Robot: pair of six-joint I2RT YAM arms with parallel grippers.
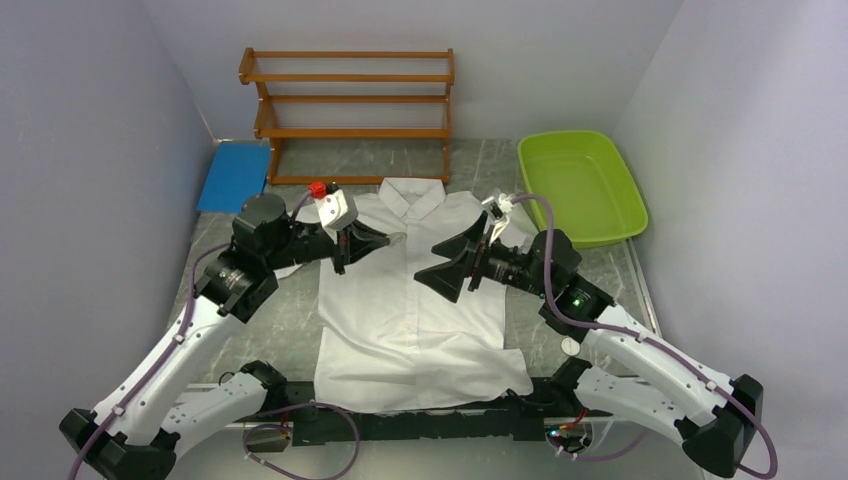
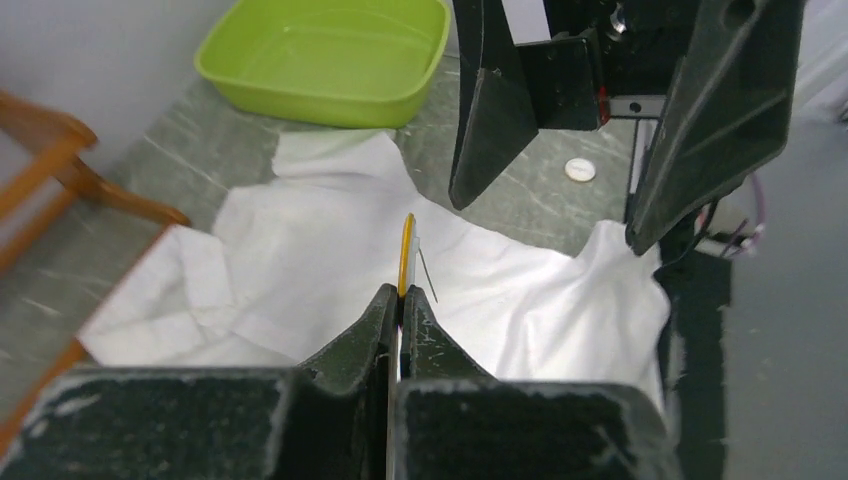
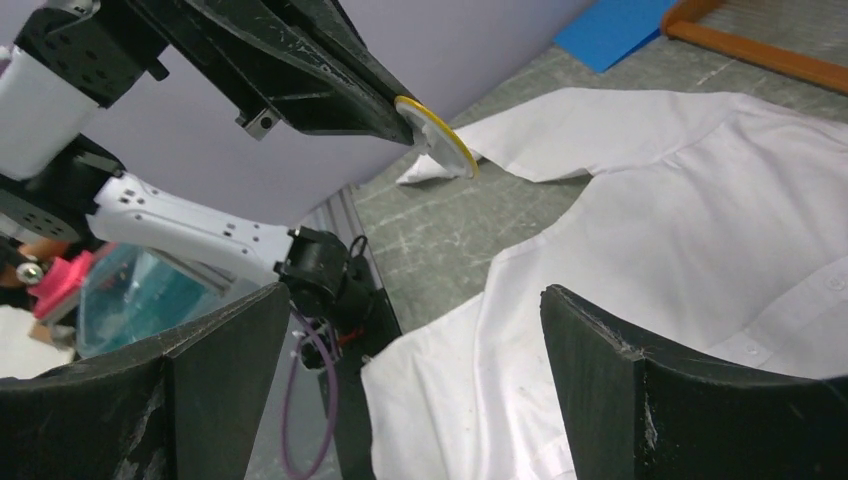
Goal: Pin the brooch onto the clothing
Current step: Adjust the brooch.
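The brooch's pin side (image 1: pixel 397 238) is facing up in my left gripper, so I should turn the brooch face up and let my right gripper take the brooch's free edge (image 3: pixel 465 161).
The clothing, a white collared shirt (image 1: pixel 410 320), lies flat on the table between my arms, collar at the far end. My left gripper (image 1: pixel 393 240) hovers over the shirt's upper left chest, shut on the brooch (image 2: pixel 406 255), a thin yellow-rimmed disc held edge-on with its fine pin sticking out beside it. In the right wrist view the brooch (image 3: pixel 440 135) pokes from the left fingertips (image 3: pixel 385 100) above the shirt (image 3: pixel 700 200). My right gripper (image 1: pixel 440 262) faces the left one a short way off, open wide with nothing between its fingers (image 3: pixel 600 360).
A green plastic tub (image 1: pixel 580 185) stands at the back right. A wooden rack (image 1: pixel 350 100) is against the back wall, with a blue pad (image 1: pixel 233 175) to its left. A small white disc (image 2: pixel 579 170) lies on the grey table beside the shirt.
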